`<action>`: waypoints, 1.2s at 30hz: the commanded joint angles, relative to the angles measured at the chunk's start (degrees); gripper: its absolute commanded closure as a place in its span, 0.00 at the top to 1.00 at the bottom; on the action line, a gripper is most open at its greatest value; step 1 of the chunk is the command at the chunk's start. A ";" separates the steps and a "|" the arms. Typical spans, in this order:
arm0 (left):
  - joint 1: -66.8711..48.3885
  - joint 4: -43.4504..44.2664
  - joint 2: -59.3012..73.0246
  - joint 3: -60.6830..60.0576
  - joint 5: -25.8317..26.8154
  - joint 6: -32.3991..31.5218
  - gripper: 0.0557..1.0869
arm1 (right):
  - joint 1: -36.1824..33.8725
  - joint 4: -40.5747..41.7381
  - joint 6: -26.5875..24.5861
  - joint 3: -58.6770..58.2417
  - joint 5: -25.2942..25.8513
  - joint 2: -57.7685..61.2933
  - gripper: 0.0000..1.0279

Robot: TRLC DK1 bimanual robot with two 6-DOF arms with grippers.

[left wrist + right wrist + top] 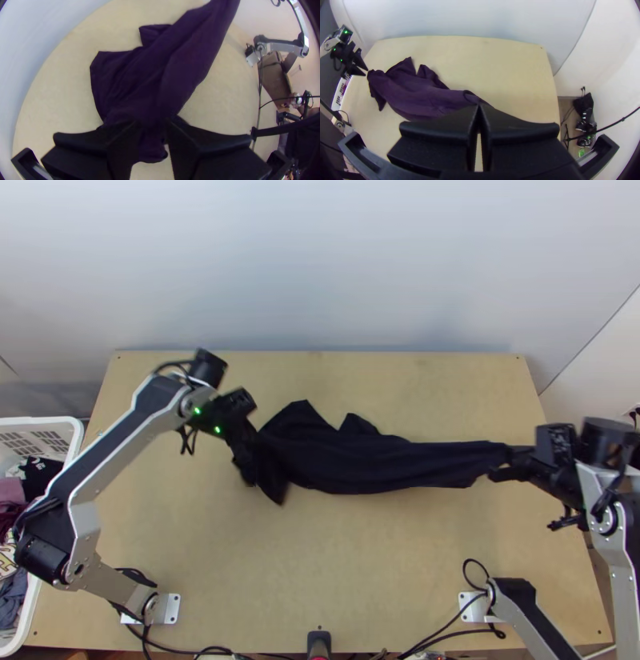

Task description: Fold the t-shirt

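Note:
My gripper will open the dark t-shirt into a wide hanging sheet when I lift and stretch it, because it lies in loose lengthwise folds.
A dark t-shirt lies bunched lengthwise across the middle of the table, its right end drawn out into a narrow band. My left gripper is over its left end. In the left wrist view my left gripper stands open, with part of the t-shirt showing between its fingers. At the right, my right gripper is shut on the drawn-out end. The right wrist view shows the fingertips of my right gripper together at the end of the t-shirt.
A white basket with clothes stands beyond the table's left edge. Bare wooden table stretches in front of the t-shirt, and a pale wall rises behind. Cables lie along the near edge.

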 commanded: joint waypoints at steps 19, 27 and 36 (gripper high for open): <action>-14.03 18.88 -17.61 -31.41 -25.73 -1.48 0.95 | -14.15 8.58 -6.36 -11.78 0.29 -3.48 0.03; -15.96 29.86 -15.15 -36.68 -34.69 -1.39 0.95 | -13.09 8.67 -5.83 -11.25 0.29 -3.13 0.03; -18.25 31.97 -10.50 -34.92 -32.32 -4.11 0.94 | -13.18 9.11 -5.65 -10.29 0.38 -1.81 0.03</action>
